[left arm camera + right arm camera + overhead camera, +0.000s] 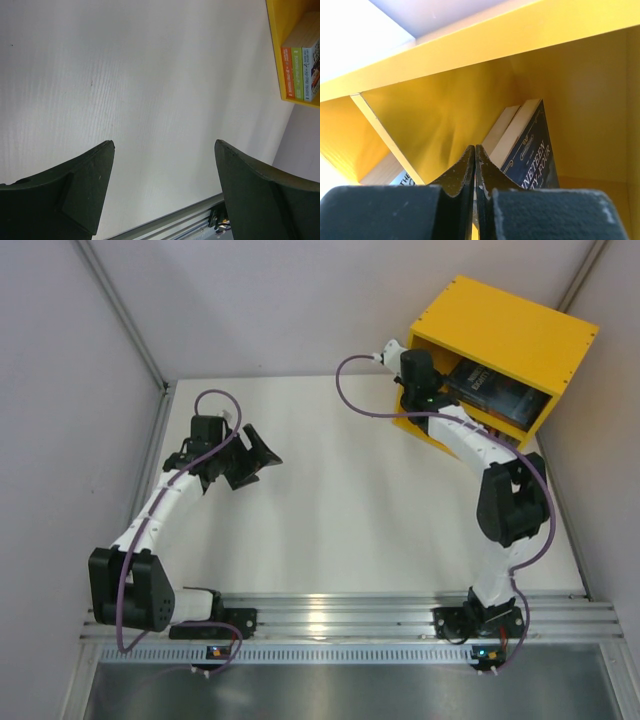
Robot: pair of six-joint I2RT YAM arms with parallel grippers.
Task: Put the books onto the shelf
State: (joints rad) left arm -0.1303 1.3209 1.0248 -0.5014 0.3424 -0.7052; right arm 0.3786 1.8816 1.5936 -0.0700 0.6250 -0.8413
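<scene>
I should go on pushing with the closed fingers of my right gripper until the dark blue book settles inside, because they touch the book's pale edge (512,136) and the compartment (524,80) beyond is open.
The yellow shelf (510,325) stands at the table's far right corner, its open front facing the arms. Dark books (495,390) lean inside it. My right gripper (428,395) is at the shelf's mouth. In the right wrist view it (474,148) is shut with nothing between the fingers, and its tips reach into a compartment next to a dark blue book (530,150) that leans on another book (502,127). My left gripper (255,458) hovers open and empty over the table's left part. The left wrist view shows orange (286,72), green (297,72) and light blue (311,70) spines in the shelf (276,50).
A yellow divider board (385,135) separates the compartments, and a further book (402,177) shows beyond it. The aluminium rail (340,615) with both arm bases runs along the near edge. Grey walls close in the table on the left, back and right.
</scene>
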